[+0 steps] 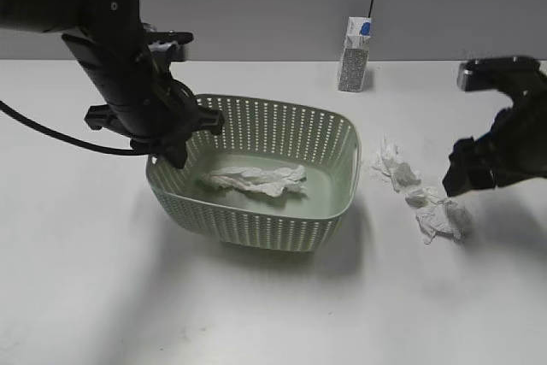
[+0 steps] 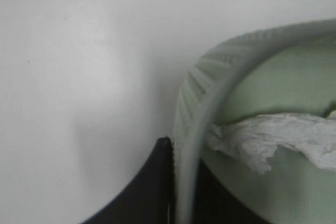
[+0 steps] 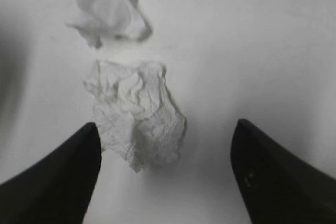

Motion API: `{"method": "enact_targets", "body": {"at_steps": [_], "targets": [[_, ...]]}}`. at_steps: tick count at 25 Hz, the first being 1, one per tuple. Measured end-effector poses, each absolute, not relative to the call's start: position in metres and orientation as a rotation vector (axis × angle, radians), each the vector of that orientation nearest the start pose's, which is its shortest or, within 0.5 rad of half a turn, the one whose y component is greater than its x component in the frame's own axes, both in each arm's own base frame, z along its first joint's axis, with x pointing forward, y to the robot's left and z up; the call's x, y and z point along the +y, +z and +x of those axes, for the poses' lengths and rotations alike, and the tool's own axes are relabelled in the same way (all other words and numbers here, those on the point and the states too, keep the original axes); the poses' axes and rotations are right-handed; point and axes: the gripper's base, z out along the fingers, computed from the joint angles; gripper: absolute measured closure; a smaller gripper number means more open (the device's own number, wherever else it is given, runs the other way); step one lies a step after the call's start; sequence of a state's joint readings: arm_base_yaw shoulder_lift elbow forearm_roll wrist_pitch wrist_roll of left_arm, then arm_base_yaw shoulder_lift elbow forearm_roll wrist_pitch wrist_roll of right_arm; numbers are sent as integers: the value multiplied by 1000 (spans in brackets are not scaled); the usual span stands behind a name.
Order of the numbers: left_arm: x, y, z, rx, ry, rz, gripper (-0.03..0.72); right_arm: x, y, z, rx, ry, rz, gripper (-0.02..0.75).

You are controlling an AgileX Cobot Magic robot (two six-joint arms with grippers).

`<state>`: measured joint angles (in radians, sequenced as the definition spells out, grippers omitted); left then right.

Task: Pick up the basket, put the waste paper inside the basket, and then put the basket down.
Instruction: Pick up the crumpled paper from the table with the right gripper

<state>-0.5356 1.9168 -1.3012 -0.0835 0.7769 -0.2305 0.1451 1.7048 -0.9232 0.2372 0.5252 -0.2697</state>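
I expect the white paper wad (image 1: 442, 216) to stay crumpled and stick out stiffly from my right gripper when I lift it, because sharp creases (image 3: 138, 94) stand up across the wad.
The sage-green slotted basket (image 1: 329, 138) is tilted, its left side raised. My left gripper (image 1: 175, 153) is shut on the basket's left rim (image 2: 191, 145), one finger outside and one inside. One wad of white waste paper (image 1: 256, 179) lies inside the basket and also shows in the left wrist view (image 2: 273, 137). Two more wads lie on the table right of the basket. My right gripper (image 1: 459, 179) is open just above them, its fingers (image 3: 165, 132) either side of a wad (image 3: 137, 115); another wad (image 3: 107, 11) lies beyond.
An upright white-and-grey carton with a blue top (image 1: 355, 54) stands at the back near the wall. The white table (image 1: 85, 279) stretches out in front and to the left of the basket.
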Motion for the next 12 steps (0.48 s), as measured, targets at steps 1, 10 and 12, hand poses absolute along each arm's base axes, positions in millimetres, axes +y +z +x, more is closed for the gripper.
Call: {"method": "enact_targets", "body": {"at_steps": [1,10,12], "targets": [[-201,181,327,2884,-237,367,689,56,160,307,2771,188,-311,157],[-201,181,328,2876,-241,365,689,61,113,310,2799,244,-318,186],[-201,181,328,2876,-242,365,689,60,110,311,2792,238,-313,269]]}}
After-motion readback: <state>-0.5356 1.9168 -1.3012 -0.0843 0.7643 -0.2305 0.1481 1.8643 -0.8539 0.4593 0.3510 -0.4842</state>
